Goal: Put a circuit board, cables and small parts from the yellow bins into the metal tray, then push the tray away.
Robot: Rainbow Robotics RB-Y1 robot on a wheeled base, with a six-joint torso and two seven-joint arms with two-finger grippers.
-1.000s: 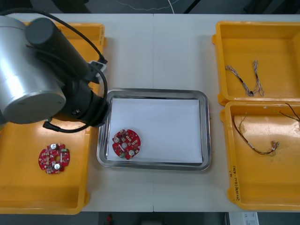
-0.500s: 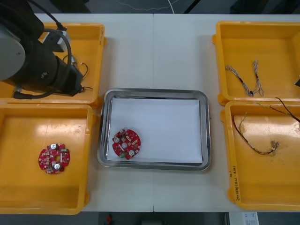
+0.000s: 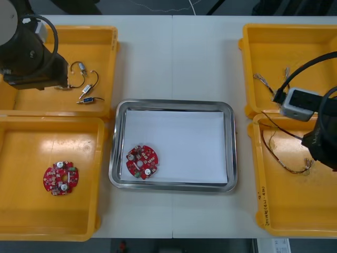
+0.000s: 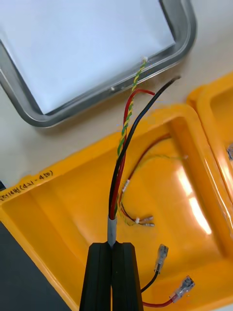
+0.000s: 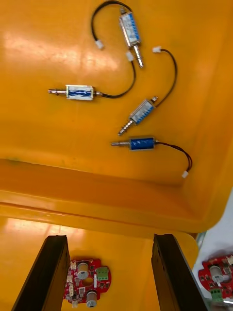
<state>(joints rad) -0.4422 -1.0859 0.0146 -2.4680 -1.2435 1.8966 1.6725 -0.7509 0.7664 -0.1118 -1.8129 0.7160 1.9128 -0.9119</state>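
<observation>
The black wire of the small metal part (image 5: 80,92) bows out to a loose white plug (image 5: 130,56). The wire should trail along, still curved, when I carry the part.
My right gripper (image 4: 115,245) is shut on a red and yellow cable (image 4: 127,127) that also has a black strand. The cable hangs above the near right yellow bin (image 4: 58,214), its free end reaching toward the metal tray's corner (image 4: 180,34). In the front view the right arm (image 3: 322,134) hovers over that bin (image 3: 279,211). A round red circuit board (image 3: 141,162) lies in the white-lined tray (image 3: 231,147), at its near left. My left gripper (image 5: 109,240) is open above the far left bin's near wall, with several small metal parts (image 5: 138,114) just beyond the fingers.
A second circuit board (image 3: 60,178) lies in the near left bin (image 3: 31,221). Another red and yellow cable (image 4: 138,218) rests on the near right bin's floor. Twisted blue and white cables (image 3: 266,84) lie in the far right bin (image 3: 247,63).
The left arm has swung from the tray's left edge back over the far left bin. The right arm has come into view over the near right bin, with a cable in its grip.
</observation>
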